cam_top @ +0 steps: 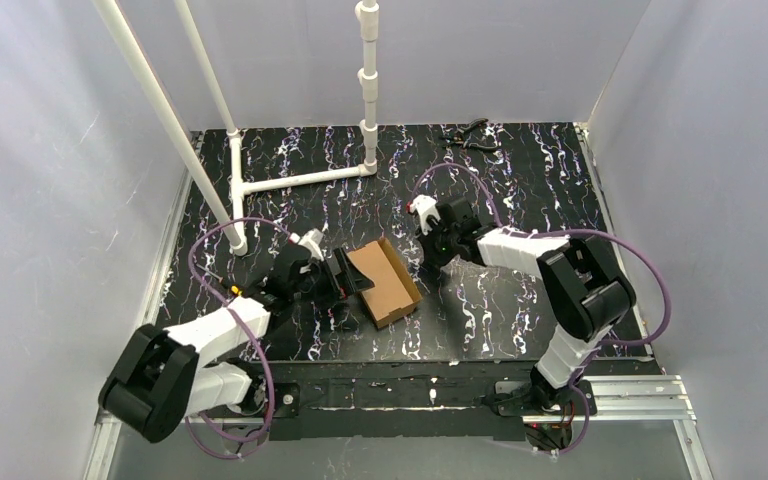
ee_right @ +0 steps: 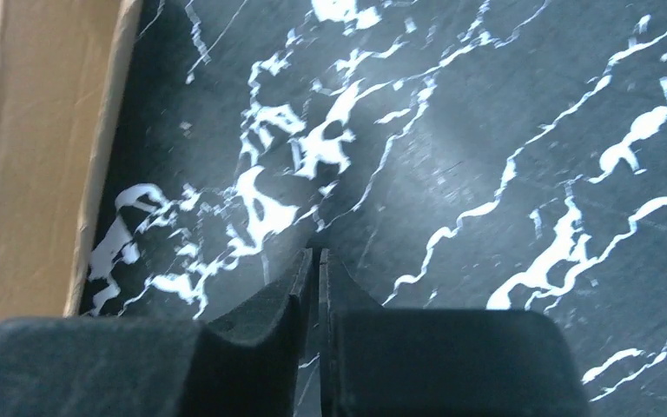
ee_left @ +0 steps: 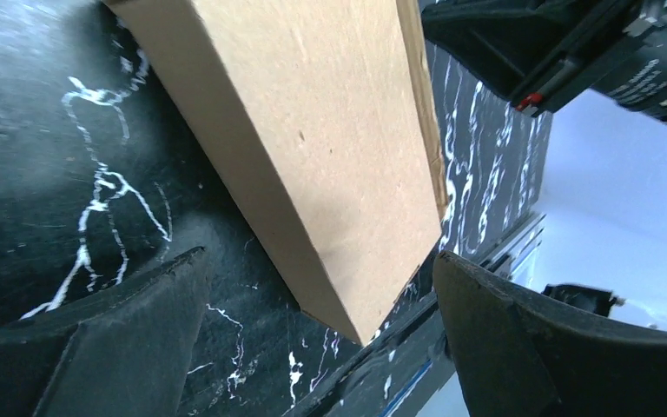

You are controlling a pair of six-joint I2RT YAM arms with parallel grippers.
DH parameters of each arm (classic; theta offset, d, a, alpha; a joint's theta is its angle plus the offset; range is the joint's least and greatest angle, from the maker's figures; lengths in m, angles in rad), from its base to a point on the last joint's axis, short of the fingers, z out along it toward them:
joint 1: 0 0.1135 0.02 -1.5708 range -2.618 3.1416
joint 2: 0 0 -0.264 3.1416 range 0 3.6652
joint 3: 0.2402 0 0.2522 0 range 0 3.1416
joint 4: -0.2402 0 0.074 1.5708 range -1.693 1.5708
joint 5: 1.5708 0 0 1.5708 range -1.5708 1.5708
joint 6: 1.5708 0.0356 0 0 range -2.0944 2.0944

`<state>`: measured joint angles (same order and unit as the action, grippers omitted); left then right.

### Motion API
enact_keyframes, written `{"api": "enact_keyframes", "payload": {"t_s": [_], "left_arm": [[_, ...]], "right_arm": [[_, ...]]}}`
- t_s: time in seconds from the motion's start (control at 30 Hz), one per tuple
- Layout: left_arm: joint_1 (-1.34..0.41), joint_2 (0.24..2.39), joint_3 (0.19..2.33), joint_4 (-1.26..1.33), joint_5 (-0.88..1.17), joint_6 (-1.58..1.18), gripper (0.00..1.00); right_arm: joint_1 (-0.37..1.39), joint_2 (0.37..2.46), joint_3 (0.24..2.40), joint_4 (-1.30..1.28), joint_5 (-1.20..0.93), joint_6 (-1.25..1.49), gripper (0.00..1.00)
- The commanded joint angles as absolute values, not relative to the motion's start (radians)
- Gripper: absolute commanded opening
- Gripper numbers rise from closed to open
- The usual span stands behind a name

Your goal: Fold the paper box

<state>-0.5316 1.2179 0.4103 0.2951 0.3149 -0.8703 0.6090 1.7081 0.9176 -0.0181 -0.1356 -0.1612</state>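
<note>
Next, I push the side's near end [cam_top: 417, 295] inward with my right gripper while my left gripper steadies the box, since the paper box's side gapes from its lid [cam_top: 400, 267].
The paper box [cam_top: 384, 282] is plain brown cardboard, folded into a small rectangular box, and lies on the black marbled table between the two arms. My left gripper [cam_top: 352, 277] is open just left of the box. In the left wrist view the box [ee_left: 330, 148] fills the space ahead, its near corner between and just ahead of the spread fingers [ee_left: 104, 339], which do not touch it. My right gripper [cam_top: 433, 250] is shut and empty, right of the box and low over the table. The right wrist view shows the box's edge [ee_right: 26, 156] at the left.
A white pipe frame [cam_top: 290, 180] stands at the back left of the table. A small dark tool [cam_top: 468, 136] lies at the back edge. Grey walls enclose the table. A metal rail [cam_top: 600, 395] runs along the near edge.
</note>
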Motion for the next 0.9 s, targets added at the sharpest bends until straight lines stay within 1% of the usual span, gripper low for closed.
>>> {"api": "enact_keyframes", "payload": {"t_s": [0.0, 0.13, 0.2, 0.27, 0.4, 0.53, 0.6, 0.7, 0.8, 0.87], "left_arm": [[-0.468, 1.12, 0.377, 0.259, 0.235, -0.929, 0.98], [-0.422, 1.179, 0.447, 0.212, 0.19, -0.955, 0.97], [-0.42, 1.255, 0.511, 0.19, 0.186, -0.954, 0.95], [-0.419, 1.347, 0.574, 0.176, 0.21, -0.95, 0.9], [-0.419, 1.495, 0.661, 0.171, 0.277, -0.948, 0.7], [-0.426, 1.58, 0.708, 0.171, 0.326, -0.942, 0.57], [-0.431, 1.599, 0.723, 0.171, 0.344, -0.935, 0.55], [-0.437, 1.601, 0.734, 0.17, 0.357, -0.925, 0.54], [-0.435, 1.545, 0.705, 0.17, 0.334, -0.923, 0.57], [-0.425, 1.493, 0.662, 0.168, 0.324, -0.926, 0.6]], "right_arm": [[0.583, 1.788, 1.022, -0.009, -0.207, -0.145, 0.16], [0.583, 1.906, 1.136, 0.026, -0.245, -0.079, 0.14], [0.584, 1.961, 1.191, 0.012, -0.268, -0.054, 0.13], [0.591, 2.011, 1.27, -0.024, -0.297, -0.036, 0.1], [0.669, 2.035, 1.327, -0.106, -0.336, -0.063, 0.06], [0.799, 1.969, 1.271, -0.106, -0.295, -0.104, 0.05], [0.842, 1.938, 1.245, -0.095, -0.234, -0.125, 0.05], [0.84, 1.933, 1.24, -0.094, -0.12, -0.148, 0.05], [0.761, 1.921, 1.249, -0.113, -0.071, -0.146, 0.07], [0.699, 1.886, 1.238, -0.119, -0.065, -0.153, 0.11]]}}
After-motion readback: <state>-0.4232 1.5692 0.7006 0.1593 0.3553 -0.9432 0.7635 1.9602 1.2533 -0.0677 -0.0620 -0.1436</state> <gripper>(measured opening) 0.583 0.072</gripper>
